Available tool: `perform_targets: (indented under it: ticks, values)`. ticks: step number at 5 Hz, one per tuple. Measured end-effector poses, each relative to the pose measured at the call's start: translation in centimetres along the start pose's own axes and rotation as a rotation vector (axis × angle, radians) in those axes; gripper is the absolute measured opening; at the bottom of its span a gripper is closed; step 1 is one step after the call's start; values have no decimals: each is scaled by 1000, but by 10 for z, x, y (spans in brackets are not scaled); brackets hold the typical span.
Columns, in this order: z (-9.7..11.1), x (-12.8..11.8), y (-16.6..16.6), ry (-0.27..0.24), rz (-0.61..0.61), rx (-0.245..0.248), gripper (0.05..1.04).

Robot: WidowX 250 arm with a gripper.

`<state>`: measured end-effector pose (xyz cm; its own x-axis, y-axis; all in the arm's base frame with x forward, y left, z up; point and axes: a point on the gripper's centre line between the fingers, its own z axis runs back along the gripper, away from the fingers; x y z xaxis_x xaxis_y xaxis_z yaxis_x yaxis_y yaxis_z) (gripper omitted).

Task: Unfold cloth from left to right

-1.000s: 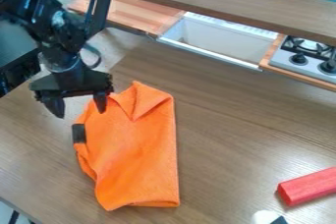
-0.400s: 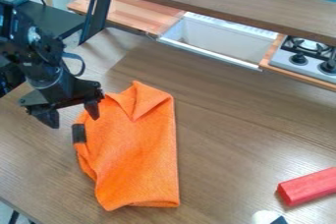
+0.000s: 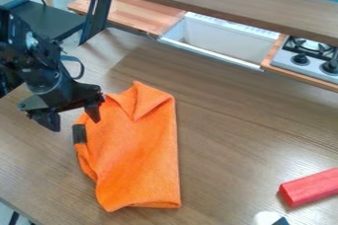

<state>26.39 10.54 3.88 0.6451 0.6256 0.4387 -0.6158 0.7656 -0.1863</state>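
Note:
The orange cloth is doubled over along its long straight edge, so its top layer will swing open while the lower layer stays put when I pull.
The black gripper (image 3: 74, 119) hangs at the upper left of the table, at the cloth's upper left edge. Its two fingers are spread wide with nothing visible between them; the right one overlaps the cloth's edge in the view, and whether it touches is unclear. An orange cloth (image 3: 139, 160) lies folded left of centre, longer from top to bottom than across. A flap is turned down at its top corner, and a dark patch (image 3: 79, 133) sits on its left edge.
A red block (image 3: 310, 187) lies on the table (image 3: 224, 135) at the lower right, near a small white and dark object (image 3: 269, 218). Behind are a raised wooden shelf (image 3: 218, 3), a white sink (image 3: 221, 39) and a stove (image 3: 307, 56).
The gripper has moved left and slightly down, from above the cloth's top left to its left edge. The cloth has not moved.

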Motion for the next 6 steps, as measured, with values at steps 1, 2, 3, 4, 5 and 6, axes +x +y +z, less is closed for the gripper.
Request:
perform_targets:
  ticks: [1, 2, 3, 4, 5, 6]
  values:
    - [0, -2, 1, 4, -4, 1, 999]
    - [-1, 1, 2, -16, -3, 9, 999]
    - [-7, -1, 7, -14, 5, 36, 999]
    - [-14, -4, 8, -12, 4, 62, 999]
    - [-20, -8, 7, -5, -5, 74, 999]
    - [-23, -10, 5, -8, -18, 76, 999]
